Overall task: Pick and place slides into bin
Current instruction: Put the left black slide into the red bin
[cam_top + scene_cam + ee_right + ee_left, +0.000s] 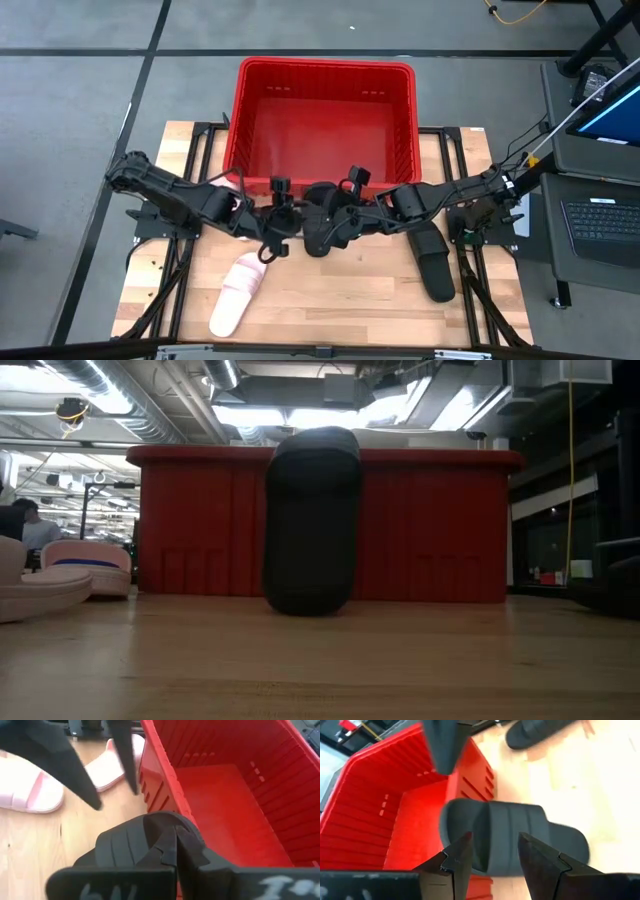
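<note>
I should back both my grippers off, since they crowd the black slide leaning on the bin (311, 530), before my left gripper takes its strap (315, 458) from the front.
One black slide (310, 520) stands steeply on end before the red bin (325, 65). It shows past both grippers in the wrist views (555, 842) (125, 845). My right gripper (176, 832) is shut by its strap, not touching it. My left gripper (495, 837) is open and faces the slide from the other side, fingers apart from it. The second black slide (432, 258) lies flat on the table's right. One pink slide (237, 290) lies near the front edge. The other (107, 767) lies by the bin under my left arm. My right gripper is shut just above the black slide (150, 832), by the strap's opening, not touching it. The fingers come from the table's right. The slide stands tipped up, its lower end (308, 608) at the tabletop.
The bin (225, 785) holds nothing that shows, and its near wall (430, 525) stands right behind the raised slide. Both arms meet at the table's middle (300, 222). Bare wood lies toward the front edge (340, 300). A laptop and stand (600, 215) are beyond the table's right edge.
</note>
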